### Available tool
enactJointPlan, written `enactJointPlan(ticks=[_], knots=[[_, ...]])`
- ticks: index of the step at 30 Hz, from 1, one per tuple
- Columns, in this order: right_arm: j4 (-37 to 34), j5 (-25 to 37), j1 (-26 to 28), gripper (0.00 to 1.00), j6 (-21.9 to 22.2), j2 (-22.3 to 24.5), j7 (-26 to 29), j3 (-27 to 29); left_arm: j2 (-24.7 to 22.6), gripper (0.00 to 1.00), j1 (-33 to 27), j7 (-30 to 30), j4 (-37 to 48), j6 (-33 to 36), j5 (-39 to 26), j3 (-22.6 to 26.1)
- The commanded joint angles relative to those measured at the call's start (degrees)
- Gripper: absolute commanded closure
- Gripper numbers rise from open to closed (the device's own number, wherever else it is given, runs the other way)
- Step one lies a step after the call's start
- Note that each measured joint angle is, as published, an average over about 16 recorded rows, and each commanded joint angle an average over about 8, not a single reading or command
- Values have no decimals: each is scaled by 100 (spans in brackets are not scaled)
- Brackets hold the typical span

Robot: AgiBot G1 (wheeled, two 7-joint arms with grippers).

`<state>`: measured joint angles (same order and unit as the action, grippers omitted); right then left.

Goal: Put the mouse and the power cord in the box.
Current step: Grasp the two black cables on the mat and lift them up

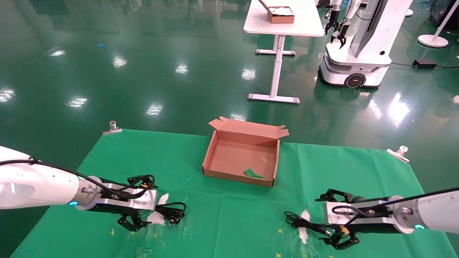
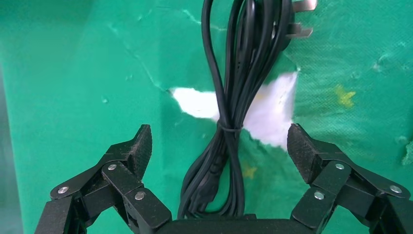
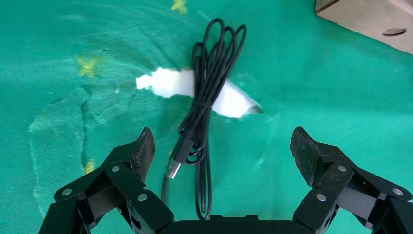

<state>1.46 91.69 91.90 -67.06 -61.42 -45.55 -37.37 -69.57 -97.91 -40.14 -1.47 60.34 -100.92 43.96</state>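
Observation:
My gripper will bring the mouse [image 1: 358, 199] along, dangling, when it lifts the tied bundle, because a single piece of cable [image 3: 164, 189] leaves the bundle next to the USB plug.
The box [image 1: 211, 157] lies open at the middle far side of the green cloth, with a green scrap [image 1: 254, 174] inside. The power cord [image 2: 243, 73], a tied black bundle, lies on the cloth between the fingers of my left gripper [image 2: 219, 139], which is open around it; it is also the power cord [image 1: 174, 211] at the near left. My right gripper [image 3: 222, 141] is open over the mouse's thin bundled cable [image 3: 207, 87] and USB plug [image 3: 174, 168]. A dark rounded shape [image 1: 359, 199] behind my right gripper [image 1: 321, 219] looks like the mouse, mostly hidden.
White tears in the cloth [image 1: 304, 222] lie under both cable bundles. Metal clips [image 1: 112, 128] [image 1: 400, 152] hold the cloth's far corners. Beyond the table stand a white desk [image 1: 283, 25] with a smaller box and another robot [image 1: 358, 53].

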Motion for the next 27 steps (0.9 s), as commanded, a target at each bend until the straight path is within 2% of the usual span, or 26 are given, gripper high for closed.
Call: enactJointPlan(ticks=[1, 3, 4, 27], knots=[[-43, 9, 5, 89, 6, -7, -21, -2, 0, 96, -11, -13, 40, -25, -3, 0], [-52, 10, 4, 99, 4, -8, -24, -3, 3, 100, -16, -15, 46, -32, -2, -2], [-47, 8, 3, 100, 3, -6, -23, -3, 4, 100, -16, -15, 43, -30, -1, -2], [18, -8, -9, 100, -9, 6, -6, 2, 8, 100, 5, -3, -14, 13, 10, -3]])
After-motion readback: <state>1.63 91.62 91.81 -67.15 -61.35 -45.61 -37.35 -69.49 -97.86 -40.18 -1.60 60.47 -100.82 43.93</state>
